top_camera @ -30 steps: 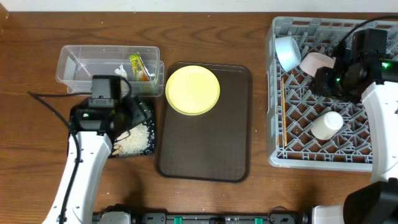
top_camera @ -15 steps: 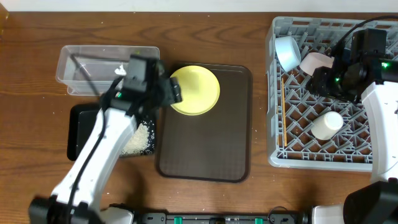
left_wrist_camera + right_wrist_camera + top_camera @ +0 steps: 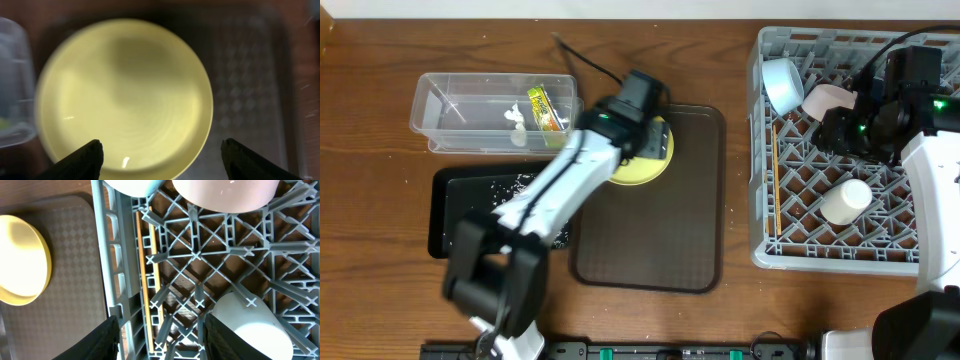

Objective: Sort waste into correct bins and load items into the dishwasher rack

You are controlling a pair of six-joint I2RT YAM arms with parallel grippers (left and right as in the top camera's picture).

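My left gripper should move the yellow plate (image 3: 639,173) to the middle (image 3: 654,194) for my right gripper, because the plate is at the back of the serving tray, away from the rack.
The round yellow plate (image 3: 655,165) lies at the back left of the dark brown serving tray (image 3: 650,230). My left gripper (image 3: 645,130) hangs open above the plate, which fills the left wrist view (image 3: 125,95) between the spread fingers (image 3: 162,160). My right gripper (image 3: 840,130) is open and empty over the grey dishwasher rack (image 3: 820,255). The rack holds the light blue bowl (image 3: 782,85), pink bowl (image 3: 830,100), white cup (image 3: 845,200) and chopsticks (image 3: 775,180). The right wrist view shows the chopsticks (image 3: 145,280) between its fingers (image 3: 162,340).
The clear tub (image 3: 450,110) at the back left holds the snack wrapper (image 3: 545,108) and white tissue (image 3: 517,118). The black tray (image 3: 455,215) in front of it holds rice scraps (image 3: 515,185), partly hidden by my left arm.
My left arm has swung right from over the black tray to above the yellow plate. The right arm has not moved.
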